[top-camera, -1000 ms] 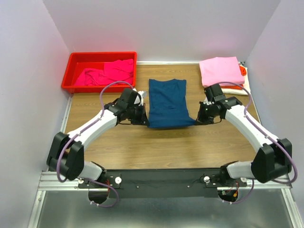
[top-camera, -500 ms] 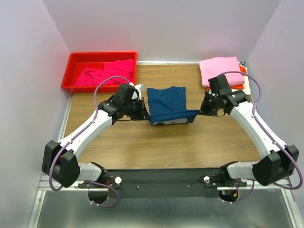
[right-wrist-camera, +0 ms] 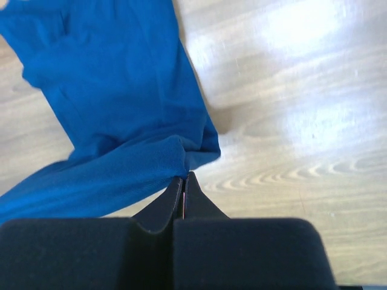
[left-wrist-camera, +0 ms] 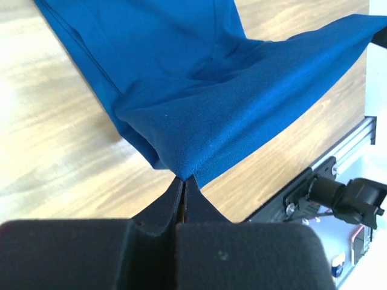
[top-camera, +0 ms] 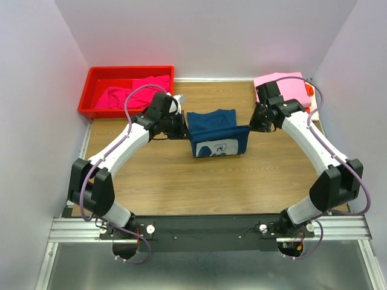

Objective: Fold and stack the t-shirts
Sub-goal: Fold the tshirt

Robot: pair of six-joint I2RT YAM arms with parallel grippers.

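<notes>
The navy t-shirt's lifted edge [top-camera: 220, 133] runs straight along the t-shirt's far half, so the robot's right gripper keeps moving the t-shirt's corner outward until the corner gets close to the t-shirt's far edge [top-camera: 233, 110].
The navy t-shirt [top-camera: 214, 130] lies mid-table, its near half lifted and folding over toward the back, with a white print [top-camera: 217, 147] showing on the turned-up side. My left gripper [top-camera: 184, 131] is shut on its left corner; the cloth [left-wrist-camera: 199, 103] runs out from the tips [left-wrist-camera: 183, 179] in the left wrist view. My right gripper [top-camera: 249, 128] is shut on its right corner, with the cloth [right-wrist-camera: 115, 115] at the tips [right-wrist-camera: 185, 176] in the right wrist view. A light pink tee [top-camera: 281, 90] tops a stack at the back right, with an orange edge [top-camera: 309, 90] under it. Magenta tees [top-camera: 136, 93] lie in the bin.
A red plastic bin [top-camera: 97, 75] stands at the back left. The folded stack sits close to the right wall, right behind my right arm. Bare wooden table [top-camera: 199, 187] lies between the shirt and the arm bases.
Both grippers have carried the shirt's near edge up and toward the back. The shirt went from held up at its near edge to half folded, and its white print now shows.
</notes>
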